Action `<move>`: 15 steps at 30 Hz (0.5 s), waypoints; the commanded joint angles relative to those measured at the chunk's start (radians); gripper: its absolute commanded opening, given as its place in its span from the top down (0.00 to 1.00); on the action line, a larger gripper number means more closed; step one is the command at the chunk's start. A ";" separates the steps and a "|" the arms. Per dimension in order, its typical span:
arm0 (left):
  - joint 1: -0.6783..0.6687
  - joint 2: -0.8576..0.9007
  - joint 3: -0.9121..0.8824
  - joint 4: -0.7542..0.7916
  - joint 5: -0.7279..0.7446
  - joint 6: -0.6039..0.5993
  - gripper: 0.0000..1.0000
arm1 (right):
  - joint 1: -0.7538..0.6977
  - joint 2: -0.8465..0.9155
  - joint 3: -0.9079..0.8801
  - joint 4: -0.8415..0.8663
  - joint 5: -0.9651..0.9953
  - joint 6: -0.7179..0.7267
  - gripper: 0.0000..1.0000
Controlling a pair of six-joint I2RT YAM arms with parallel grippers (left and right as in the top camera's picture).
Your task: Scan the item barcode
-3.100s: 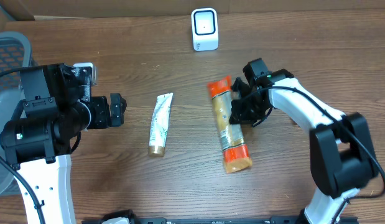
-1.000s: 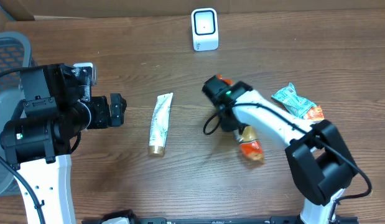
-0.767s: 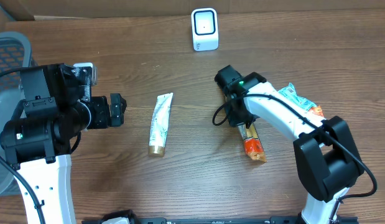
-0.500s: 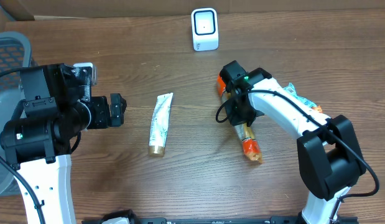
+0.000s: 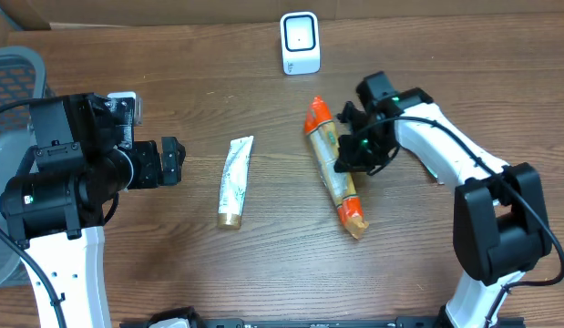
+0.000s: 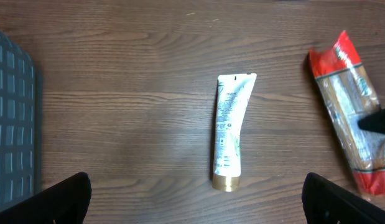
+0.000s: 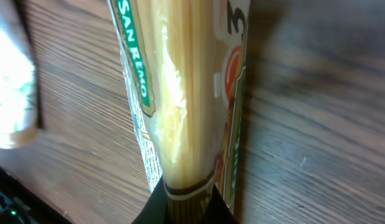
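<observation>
The spaghetti pack's front label faces up and the barcode is hidden, so my right gripper should roll the pack over and grip the pack's middle before scanning.
The item is a long clear pack of spaghetti with orange ends, lying diagonally at centre right, its top end pointing toward the white scanner at the table's back edge. My right gripper is shut on the pack's middle from the right side. In the right wrist view the pack runs up from between my dark fingers, and the right gripper pinches the strands. My left gripper hangs open at the left, holding nothing. In its own view the left gripper stands wide above a white tube.
A white tube with a gold cap lies between the two arms, also seen as the tube in the left wrist view. A grey plastic basket sits off the table's left edge.
My right arm has risen and shifted slightly, taking the spaghetti pack with it. The pack now points toward the scanner. The right jaws closed on it. The left arm has stayed still.
</observation>
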 commanded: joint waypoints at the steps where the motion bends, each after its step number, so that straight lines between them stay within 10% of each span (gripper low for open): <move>1: 0.005 0.003 0.017 0.004 0.011 0.011 0.00 | 0.024 0.008 -0.034 0.014 -0.095 -0.054 0.95; 7: 0.005 0.003 0.017 0.004 0.011 0.011 0.00 | 0.061 0.017 -0.056 0.014 -0.046 -0.087 0.65; 15: 0.005 0.003 0.017 0.003 0.011 0.011 0.00 | 0.117 0.067 -0.066 0.010 0.025 -0.086 0.62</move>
